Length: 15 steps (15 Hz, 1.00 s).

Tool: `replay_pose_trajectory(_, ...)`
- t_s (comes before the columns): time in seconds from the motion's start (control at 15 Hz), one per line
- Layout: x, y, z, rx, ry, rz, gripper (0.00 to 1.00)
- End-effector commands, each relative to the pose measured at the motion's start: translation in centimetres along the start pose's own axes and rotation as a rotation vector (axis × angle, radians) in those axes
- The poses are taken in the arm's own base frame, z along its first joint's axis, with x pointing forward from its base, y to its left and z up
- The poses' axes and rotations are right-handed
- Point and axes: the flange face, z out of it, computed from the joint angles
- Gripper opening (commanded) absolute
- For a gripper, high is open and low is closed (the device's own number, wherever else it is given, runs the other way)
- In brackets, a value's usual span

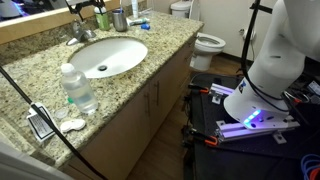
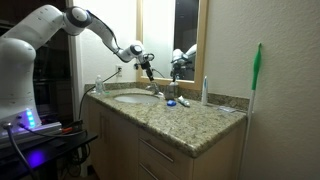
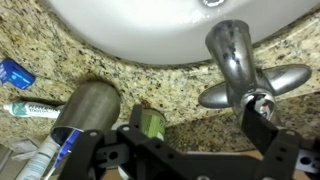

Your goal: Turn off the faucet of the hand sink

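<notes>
The middle of the faucet point(image 3: 257, 101) is under my gripper's finger, so I should move back toward the green container to bring that finger to the lever handle's end point(image 3: 213, 96).
The hand sink point(image 1: 120, 62) is a white oval basin set in speckled granite; it also shows in the other exterior view point(image 2: 128, 98) and along the top of the wrist view point(image 3: 150, 30). The faucet point(image 1: 81, 31) stands at its back rim. In the wrist view the silvery spout and lever handle point(image 3: 238, 68) lie just in front of my fingers. My gripper point(image 3: 200, 128) is open, with its right finger close beside the faucet's base. In an exterior view my gripper point(image 2: 148, 68) hovers just above the faucet point(image 2: 155, 89). I cannot tell whether water is running.
A clear plastic bottle point(image 1: 78, 88) stands on the counter's near end. A metal cup point(image 3: 87, 108), a small green container point(image 3: 150, 123), a toothpaste tube point(image 3: 30, 110) and a blue item point(image 3: 15, 72) lie by the faucet. A white toilet point(image 1: 206, 43) stands beyond the counter.
</notes>
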Motion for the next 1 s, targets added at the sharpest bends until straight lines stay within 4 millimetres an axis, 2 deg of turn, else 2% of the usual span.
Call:
replay_pose_trajectory(0.0,0.4,0.1,0.0,-0.001,-0.021,0.015,1.0)
replay_pose_trajectory(0.4,0.8,0.3,0.7,-0.033,-0.047,0.015,1.0)
replay_pose_trajectory(0.53,-0.3,-0.5,2.4,-0.08,-0.07,-0.047,1.0)
replay_pose_trajectory(0.67,-1.7,-1.1,5.2,-0.208,-0.038,-0.077,1.0)
replay_pose_trajectory(0.73,-1.9,-1.3,5.9,-0.244,-0.01,-0.093,1.0)
replay_pose_trajectory(0.87,-2.3,-1.4,6.9,-0.338,0.021,-0.12,1.0)
replay_pose_trajectory(0.93,-1.8,-1.8,5.7,-0.344,0.048,-0.124,1.0)
